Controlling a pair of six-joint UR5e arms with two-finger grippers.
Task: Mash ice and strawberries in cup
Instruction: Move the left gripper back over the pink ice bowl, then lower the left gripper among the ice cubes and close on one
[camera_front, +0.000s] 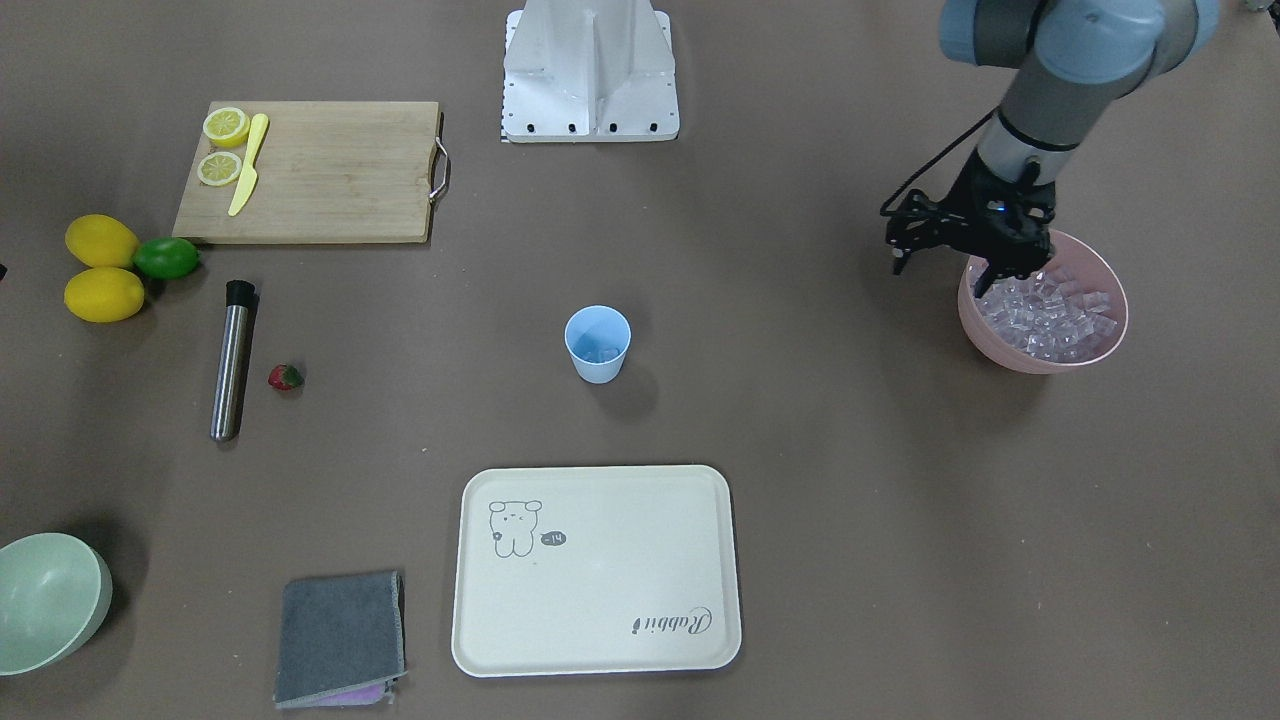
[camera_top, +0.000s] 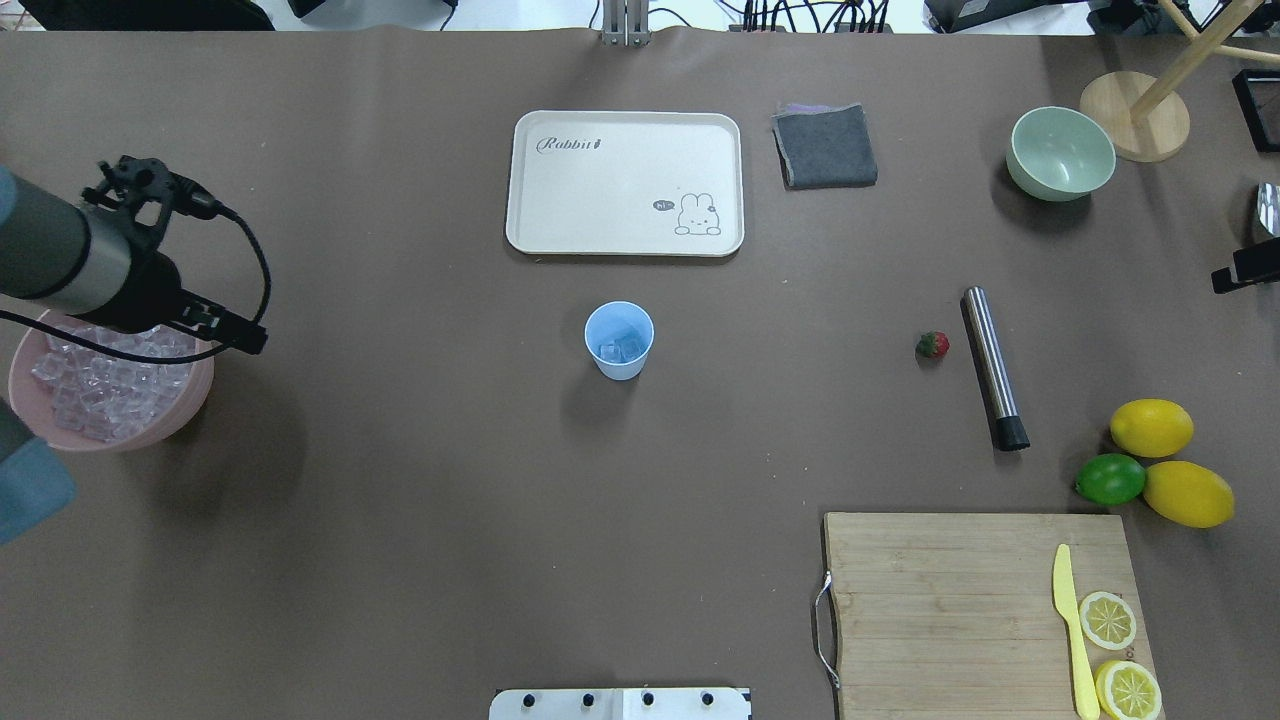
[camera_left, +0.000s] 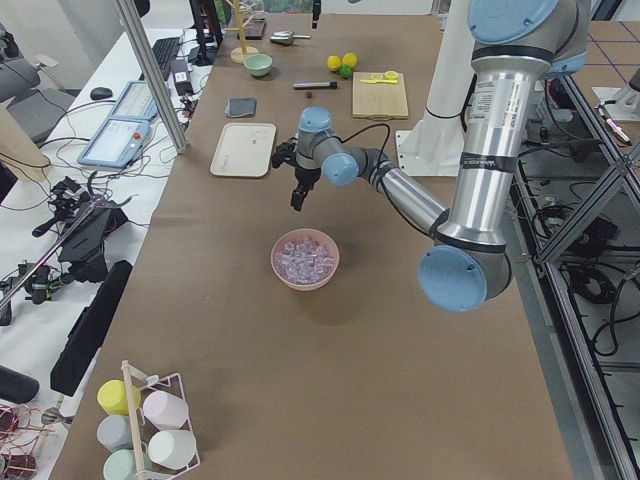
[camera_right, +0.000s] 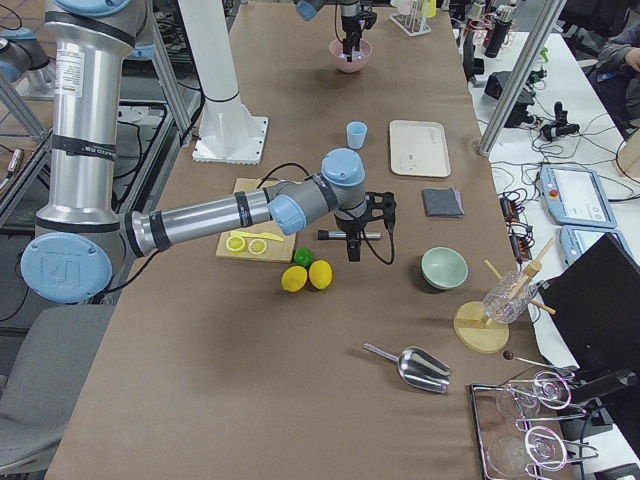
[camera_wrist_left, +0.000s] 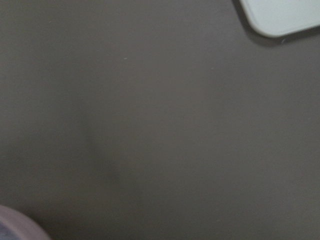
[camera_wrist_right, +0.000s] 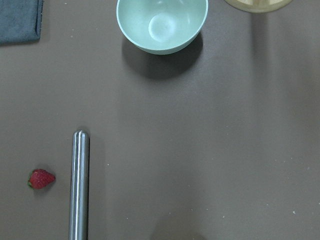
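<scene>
The left gripper has its fingers spread, with ice cubes lying open (camera_front: 1056, 318) in the pink bowl, so it should move back over the bowl next, then go down into it and close on a cube (camera_left: 308, 262).
The light-blue cup (camera_front: 598, 345) stands upright mid-table and holds a few ice cubes (camera_top: 620, 350). Many more ice cubes (camera_front: 1050, 310) fill the pink bowl (camera_front: 1000, 350). My left gripper (camera_front: 988, 285) hangs just above that bowl's rim on the side facing the cup. It is wide open and holds no cube. Its wrist view is blurred and shows no fingers. The strawberry (camera_front: 285, 377) lies on the table beside a steel muddler (camera_front: 232, 360). My right gripper (camera_right: 352, 250) hovers above the muddler in the exterior right view only. It is wide open and holds nothing.
A cream tray (camera_front: 600, 570) lies on the operators' side of the cup, a grey cloth (camera_front: 340, 635) and a pale green bowl (camera_front: 45, 600) beside it. A cutting board (camera_front: 320, 170) carries lemon slices and a yellow knife. Two lemons (camera_front: 102, 268) and a lime (camera_front: 166, 258) sit beside it.
</scene>
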